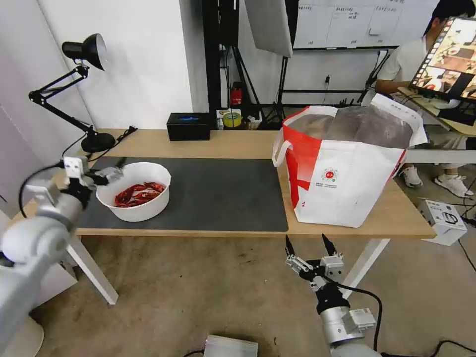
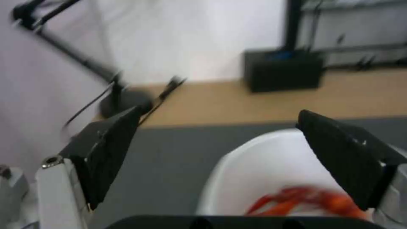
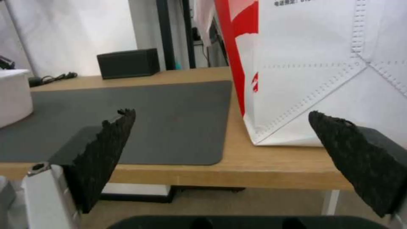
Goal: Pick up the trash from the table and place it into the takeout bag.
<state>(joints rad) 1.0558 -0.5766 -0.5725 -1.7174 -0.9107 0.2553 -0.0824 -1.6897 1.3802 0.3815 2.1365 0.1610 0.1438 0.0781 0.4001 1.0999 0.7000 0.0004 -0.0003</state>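
My gripper will carry the bowl by its rim, and the red crayfish shells (image 1: 139, 194) will stay inside because they lie low beneath the bowl's tall side (image 1: 143, 172).
The trash on the table (image 1: 238, 144) is a white round bowl (image 1: 135, 198) of red crayfish shells (image 1: 139, 192), standing on the left of the dark grey mat (image 1: 218, 193). My left gripper (image 1: 108, 175) is at the bowl's left rim and open. In the left wrist view the bowl (image 2: 263, 165) sits between its spread fingers (image 2: 110, 149), one over the shells (image 2: 305, 200) and one over the mat; contact is unclear. The takeout bag (image 1: 347, 173) stands open at the table's right end. My right gripper (image 1: 310, 245) hangs open below the front edge, facing the bag (image 3: 330, 63).
A black tissue box (image 1: 188, 126) sits at the table's back edge. A black desk lamp (image 1: 84, 89) with its cable occupies the back left corner. A white box (image 1: 446, 220) lies on the floor at the right. A seated person and a monitor are behind the bag.
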